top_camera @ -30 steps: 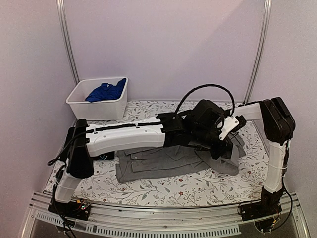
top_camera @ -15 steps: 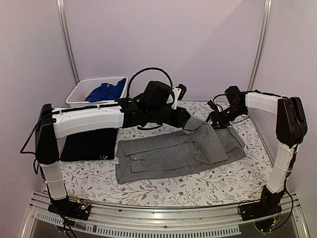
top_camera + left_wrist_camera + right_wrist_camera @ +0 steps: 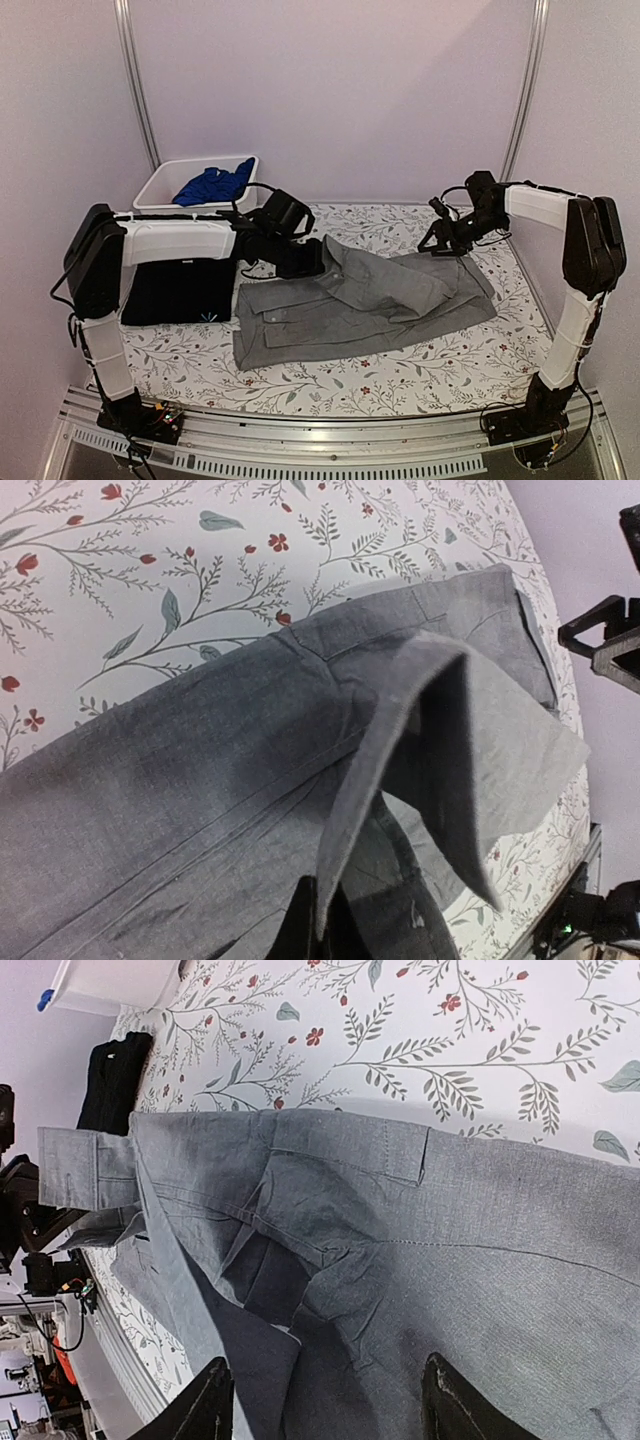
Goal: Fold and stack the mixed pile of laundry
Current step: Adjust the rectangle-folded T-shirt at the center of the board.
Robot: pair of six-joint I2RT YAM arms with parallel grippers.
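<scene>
With the shirt's sleeve bunched at its shoulder end (image 3: 432,298), my left gripper should lay the sleeve's cuff (image 3: 334,268) down and retake it while my right gripper pins that shoulder end.
A grey collared shirt (image 3: 360,305) lies spread across the middle of the floral table. My left gripper (image 3: 308,257) is shut on a raised flap of this shirt (image 3: 400,740) at its far left part, and the cloth stands pinched between the dark fingertips (image 3: 300,925). My right gripper (image 3: 447,240) hovers open over the shirt's far right end, fingers (image 3: 205,1405) wide apart with only cloth (image 3: 420,1240) below them. A folded black T-shirt (image 3: 180,290) with a small light mark lies at the left. A bright blue garment (image 3: 213,185) sits in the bin.
The white plastic bin (image 3: 170,212) stands at the back left, against the wall. Metal poles (image 3: 135,80) rise in both back corners. The left arm's white link (image 3: 175,240) spans above the black T-shirt. The table's front rail (image 3: 330,440) runs along the near edge.
The left gripper has carried the shirt's flap from the right side back toward the left and lower. The right gripper has opened, let go of the shirt and drawn back to the far right.
</scene>
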